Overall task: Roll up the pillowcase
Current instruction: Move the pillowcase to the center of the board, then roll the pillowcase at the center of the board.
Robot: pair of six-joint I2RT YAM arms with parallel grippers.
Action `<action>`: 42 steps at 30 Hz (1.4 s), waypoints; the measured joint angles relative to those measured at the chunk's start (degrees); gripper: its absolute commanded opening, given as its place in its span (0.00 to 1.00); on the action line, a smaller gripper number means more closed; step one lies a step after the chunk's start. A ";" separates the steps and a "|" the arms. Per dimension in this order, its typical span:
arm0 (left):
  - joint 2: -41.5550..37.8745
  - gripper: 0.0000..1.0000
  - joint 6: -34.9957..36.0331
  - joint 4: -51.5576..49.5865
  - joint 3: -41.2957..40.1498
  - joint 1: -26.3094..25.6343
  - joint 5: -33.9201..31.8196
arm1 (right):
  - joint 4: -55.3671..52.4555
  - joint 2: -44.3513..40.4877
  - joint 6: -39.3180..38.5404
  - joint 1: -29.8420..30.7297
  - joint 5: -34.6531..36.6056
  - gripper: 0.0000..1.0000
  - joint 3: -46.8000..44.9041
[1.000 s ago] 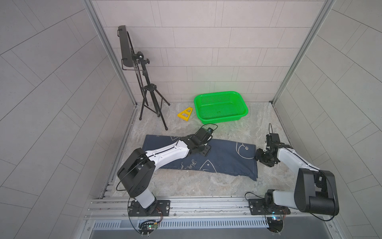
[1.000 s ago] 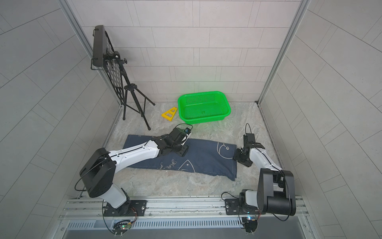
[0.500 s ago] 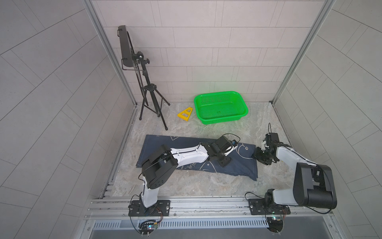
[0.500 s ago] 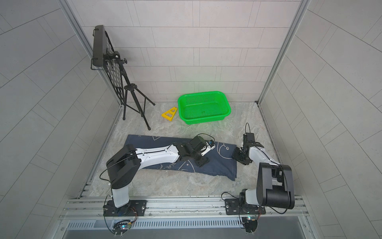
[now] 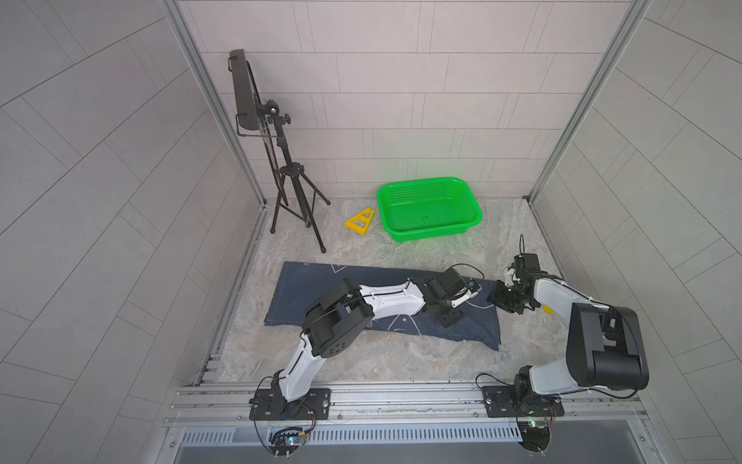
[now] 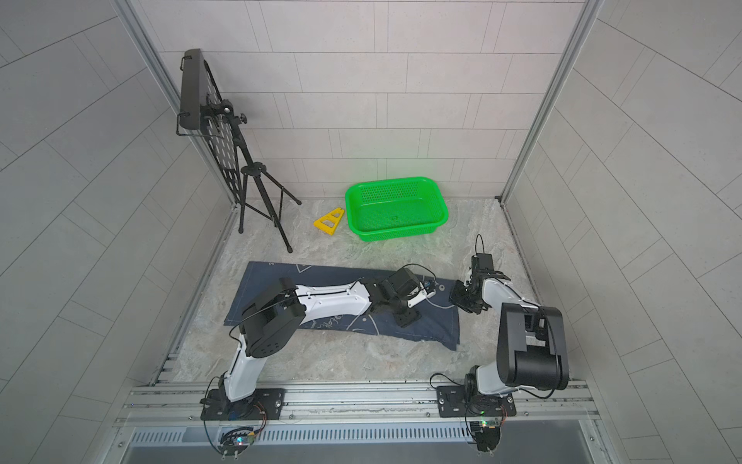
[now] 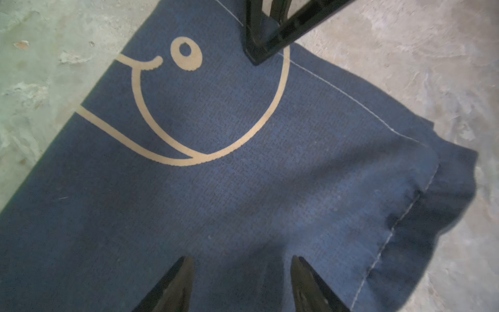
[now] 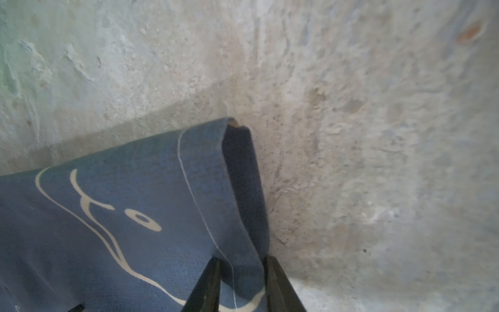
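Note:
My left gripper is above the pillowcase [image 5: 476, 315] where the hem has to fold. It should move away while my right gripper folds the raised hem [image 5: 497, 318] over.
The pillowcase [image 5: 305, 289] [image 6: 273, 281] lies spread flat on the marbled floor in both top views, navy with pale line-drawn whales. My left gripper [image 5: 457, 309] [image 7: 241, 262] hovers low over its right part, open, with only cloth [image 7: 243, 175] showing between the fingertips. My right gripper [image 5: 500, 299] [image 8: 241, 260] sits at the cloth's right short edge. Its two fingers press on either side of the stitched hem [image 8: 237, 189], which stands raised off the floor. One right finger [image 7: 266, 40] also shows in the left wrist view, at the seam.
A green basket [image 5: 421, 182] stands at the back, with a yellow triangular piece [image 5: 359, 223] to its left. A black tripod stand [image 5: 295, 201] rises at the back left. The aluminium rail [image 5: 401, 397] with both arm bases runs along the front.
My left arm swept right across the pillowcase, from its middle to its right part. The right gripper's jaws narrowed onto the hem at the right edge.

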 measured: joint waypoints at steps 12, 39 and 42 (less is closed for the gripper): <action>1.66 0.65 1.05 -2.67 1.62 0.02 -0.96 | -2.25 -0.96 -0.02 2.51 3.10 0.02 1.51; -22.18 0.66 -3.34 -2.01 -15.39 8.07 0.81 | -16.68 7.65 13.84 23.04 16.46 0.04 21.97; -24.02 0.66 -3.72 -2.01 -17.18 9.22 0.79 | -16.70 10.12 14.73 25.18 16.68 0.04 23.96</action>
